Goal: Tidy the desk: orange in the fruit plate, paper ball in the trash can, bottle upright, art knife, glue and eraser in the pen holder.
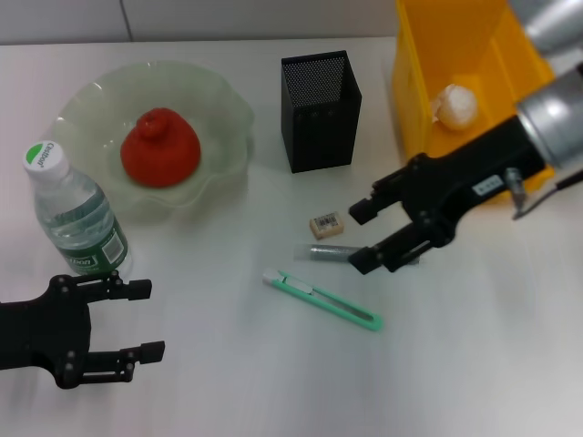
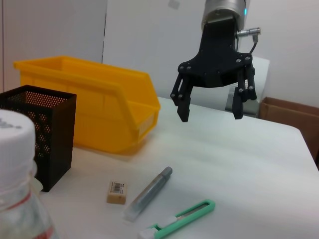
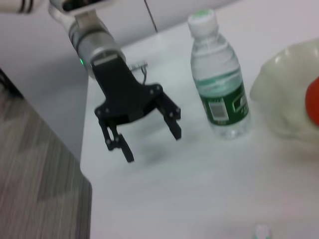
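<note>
My right gripper is moving toward the art knife's white end, which is clear of the glue. It should go on toward that end and close across the knife's narrow body.
The orange lies in the green fruit plate. Beside it the bottle stands upright. A paper ball rests in the yellow trash can. In front of the black mesh pen holder lie the eraser, the grey glue stick and the green art knife. My right gripper is open, its fingertips just right of the glue and eraser; in the left wrist view it hovers above the table. My left gripper is open and empty near the front left, below the bottle.
The table's right edge and a cardboard box beyond it show in the left wrist view. Past the table's left edge, the right wrist view shows a drop to the floor.
</note>
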Available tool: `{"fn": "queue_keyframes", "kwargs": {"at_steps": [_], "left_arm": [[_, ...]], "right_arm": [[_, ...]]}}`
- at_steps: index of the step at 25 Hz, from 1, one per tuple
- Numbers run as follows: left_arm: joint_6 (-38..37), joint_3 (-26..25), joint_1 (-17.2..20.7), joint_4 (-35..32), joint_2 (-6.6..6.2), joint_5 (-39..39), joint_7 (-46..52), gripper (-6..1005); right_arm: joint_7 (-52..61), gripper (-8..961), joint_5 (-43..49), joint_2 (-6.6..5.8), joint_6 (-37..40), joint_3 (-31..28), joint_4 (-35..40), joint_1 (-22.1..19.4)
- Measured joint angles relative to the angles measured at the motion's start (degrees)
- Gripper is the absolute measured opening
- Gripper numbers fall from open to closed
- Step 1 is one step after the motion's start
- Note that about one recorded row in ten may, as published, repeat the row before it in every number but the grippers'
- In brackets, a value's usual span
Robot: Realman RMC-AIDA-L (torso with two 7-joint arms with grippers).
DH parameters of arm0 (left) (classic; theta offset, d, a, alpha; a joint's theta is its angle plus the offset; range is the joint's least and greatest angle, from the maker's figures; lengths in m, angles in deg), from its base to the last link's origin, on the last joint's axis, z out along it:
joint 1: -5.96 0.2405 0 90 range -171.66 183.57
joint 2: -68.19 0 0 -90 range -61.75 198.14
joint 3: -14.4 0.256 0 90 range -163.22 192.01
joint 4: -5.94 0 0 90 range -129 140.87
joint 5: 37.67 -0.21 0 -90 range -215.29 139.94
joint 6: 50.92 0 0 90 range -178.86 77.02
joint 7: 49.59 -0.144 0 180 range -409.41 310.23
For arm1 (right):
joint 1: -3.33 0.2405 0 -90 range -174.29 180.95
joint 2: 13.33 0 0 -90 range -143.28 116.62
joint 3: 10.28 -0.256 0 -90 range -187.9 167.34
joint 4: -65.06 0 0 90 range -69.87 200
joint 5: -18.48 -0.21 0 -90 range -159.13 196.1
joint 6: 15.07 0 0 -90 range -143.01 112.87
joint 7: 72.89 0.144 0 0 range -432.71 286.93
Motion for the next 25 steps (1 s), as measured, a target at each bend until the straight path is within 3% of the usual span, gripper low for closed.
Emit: {"fn": "queue_keyframes", "kwargs": {"at_steps": [2, 9, 25], "left_arm": [[0.1, 0.0, -0.1, 0.0, 0.04, 0.0, 0.0, 777], [0.4, 0.0, -0.3, 0.0, 0.27, 0.0, 0.0, 777], [1.2, 0.0, -0.3, 0.0, 0.61, 0.3, 0.0, 776]], "right_arm": [[2.3, 755, 1.4, 0.71, -1.4, 2.4, 0.0, 2.5], [5.2, 751, 3.3, 2.49, -5.7, 9.5, 0.1, 5.5], [6.1, 741, -3.7, 3.06, -20.3, 29.6, -1.6, 5.9]]}}
